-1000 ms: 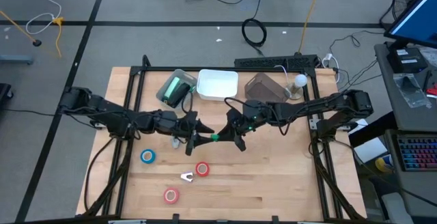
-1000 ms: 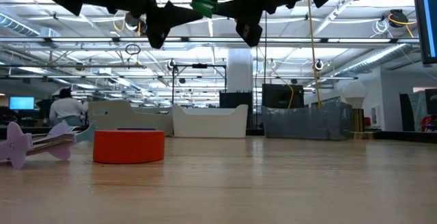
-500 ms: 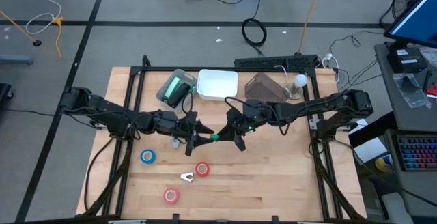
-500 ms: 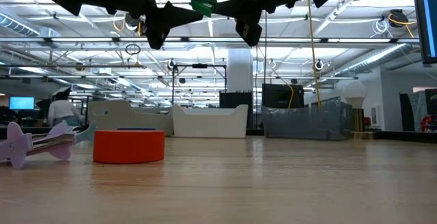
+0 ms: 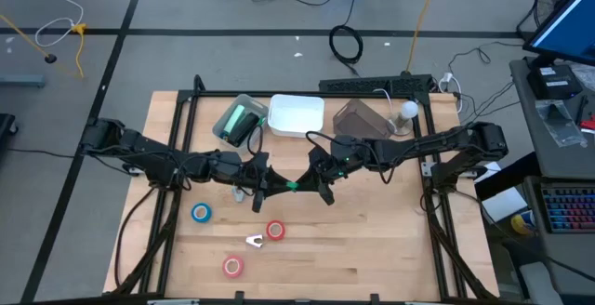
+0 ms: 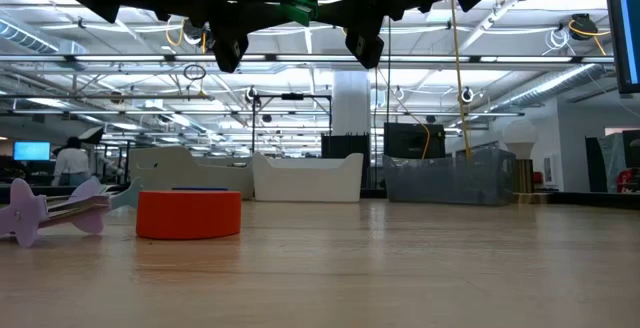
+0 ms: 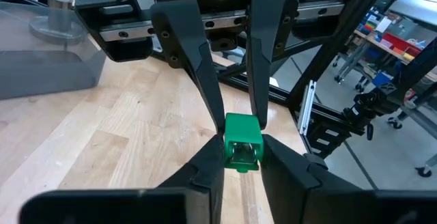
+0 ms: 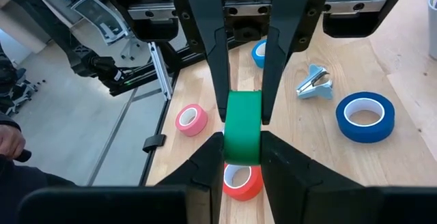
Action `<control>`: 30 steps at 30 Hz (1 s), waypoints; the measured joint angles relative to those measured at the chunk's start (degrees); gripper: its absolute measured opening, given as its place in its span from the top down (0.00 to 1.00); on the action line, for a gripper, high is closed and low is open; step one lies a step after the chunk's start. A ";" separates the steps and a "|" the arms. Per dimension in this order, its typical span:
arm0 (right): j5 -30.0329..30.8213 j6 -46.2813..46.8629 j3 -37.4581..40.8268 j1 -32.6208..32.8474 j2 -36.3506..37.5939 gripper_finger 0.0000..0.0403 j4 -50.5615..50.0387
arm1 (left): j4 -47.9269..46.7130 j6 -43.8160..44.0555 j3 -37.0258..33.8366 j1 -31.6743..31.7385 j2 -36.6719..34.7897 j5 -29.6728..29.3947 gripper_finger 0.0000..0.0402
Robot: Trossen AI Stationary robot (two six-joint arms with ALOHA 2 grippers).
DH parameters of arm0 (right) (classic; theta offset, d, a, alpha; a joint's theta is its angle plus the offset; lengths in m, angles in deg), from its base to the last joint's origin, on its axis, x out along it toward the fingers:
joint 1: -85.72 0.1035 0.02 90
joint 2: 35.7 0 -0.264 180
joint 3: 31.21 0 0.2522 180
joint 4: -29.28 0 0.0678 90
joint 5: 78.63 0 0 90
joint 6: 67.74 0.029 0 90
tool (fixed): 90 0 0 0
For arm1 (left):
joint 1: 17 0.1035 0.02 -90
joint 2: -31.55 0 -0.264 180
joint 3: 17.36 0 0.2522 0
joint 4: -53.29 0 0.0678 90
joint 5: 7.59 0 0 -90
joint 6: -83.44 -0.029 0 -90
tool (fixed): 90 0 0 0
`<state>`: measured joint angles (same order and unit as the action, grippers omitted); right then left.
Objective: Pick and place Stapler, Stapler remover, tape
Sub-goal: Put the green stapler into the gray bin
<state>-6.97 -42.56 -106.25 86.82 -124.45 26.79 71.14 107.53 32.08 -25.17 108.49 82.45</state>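
Both my grippers are closed on the green stapler. Next, my right gripper opens and backs away before my left gripper carries the stapler to the grey bin.
A small green stapler hangs in mid-air over the table's middle, between my two grippers. My left gripper reaches in from the left and is shut on one end. My right gripper reaches in from the right and is shut on the other end. On the table below lie a blue tape roll, a red one, a pink one and a pale stapler remover. The right wrist view shows a second blue roll. My left gripper pinches the stapler's near end between its two fingers, coming level from the table's left. The stapler sits lengthwise along the fingers, clear of the table. My right gripper pinches the stapler's other end between its two fingers, coming level from the table's right. The stapler runs straight on toward the left gripper's fingers, level and lifted clear.
Along the far edge stand a grey bin holding a green thing, a white tray, a brownish box and a white bulb. Bare wood lies on the table's near right. Black frame rails run along both sides.
My left gripper has shut on the green stapler's free end; its fingers stood wide on either side of it before. My right gripper has kept its hold, and the stapler has stayed where it was.
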 joint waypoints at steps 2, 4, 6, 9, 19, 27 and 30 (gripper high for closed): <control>-0.01 0.01 0.00 0.00 0.00 0.81 0.00 | 0.00 0.00 0.00 0.00 0.00 0.14 0.81; -0.04 0.01 0.00 0.00 0.00 0.81 -0.02 | 0.00 0.02 0.00 0.00 0.00 0.15 0.82; -0.05 -0.01 0.00 0.00 0.00 0.81 -0.02 | -0.02 0.22 0.00 0.00 0.00 0.13 0.82; -0.03 -0.05 0.00 0.00 0.00 0.80 -0.02 | -0.02 0.50 0.00 0.00 0.00 0.12 0.80; -2.96 -0.34 0.00 -0.22 0.08 0.68 -2.92 | -5.39 1.97 0.00 0.01 -0.04 -0.15 0.83; -10.54 0.77 -0.02 -1.19 0.17 0.60 -5.42 | -17.79 3.06 -0.07 1.76 -1.54 -5.84 0.82; -11.06 1.14 -0.04 -1.09 0.15 0.60 -8.71 | -22.07 2.14 -0.07 3.93 -4.58 -9.41 0.83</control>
<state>-18.03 -41.42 -106.29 85.73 -124.30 18.08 49.07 109.68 32.02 -21.24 103.92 73.04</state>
